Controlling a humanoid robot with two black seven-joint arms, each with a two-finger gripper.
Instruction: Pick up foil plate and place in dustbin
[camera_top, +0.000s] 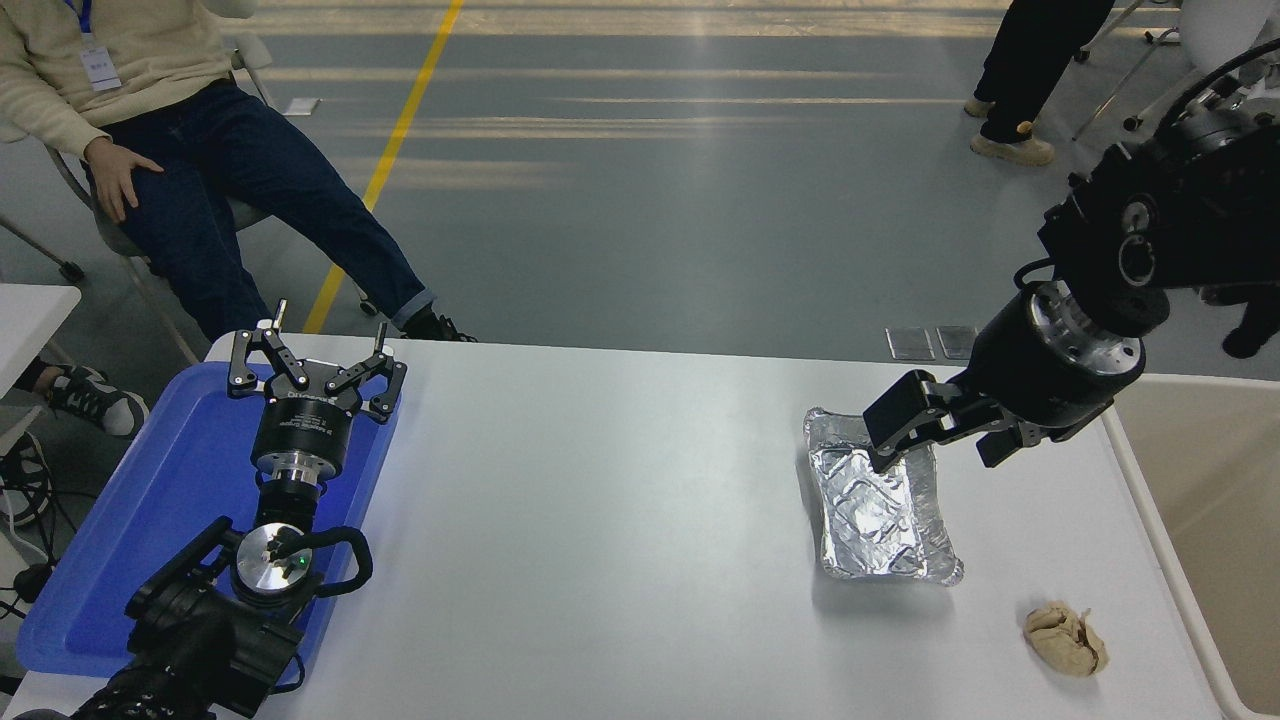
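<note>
The foil plate (873, 516) has raised sides (932, 510) around its flat bottom, so it will stay in its open tray shape when I lift it by its rim.
The foil plate (880, 505) is a shiny silver rectangular tray lying on the right part of the white table (600, 480). My right gripper (940, 455) comes in from the upper right and is high above the table, over the plate's far end in view. It is open: one finger (885, 450) is high above the plate and the other (1000, 448) is out past its right rim. The dustbin (1200, 480) is a large beige bin off the table's right edge. My left gripper (330, 340) is parked open over the blue tray at the lower left.
A flat blue tray (120, 540) lies at the table's left edge. A small crumpled tan paper lump (1065, 638) sits on the table near the plate's front right. A person (200, 150) sits at the far left; another person's legs (1030, 70) stand at the top right.
</note>
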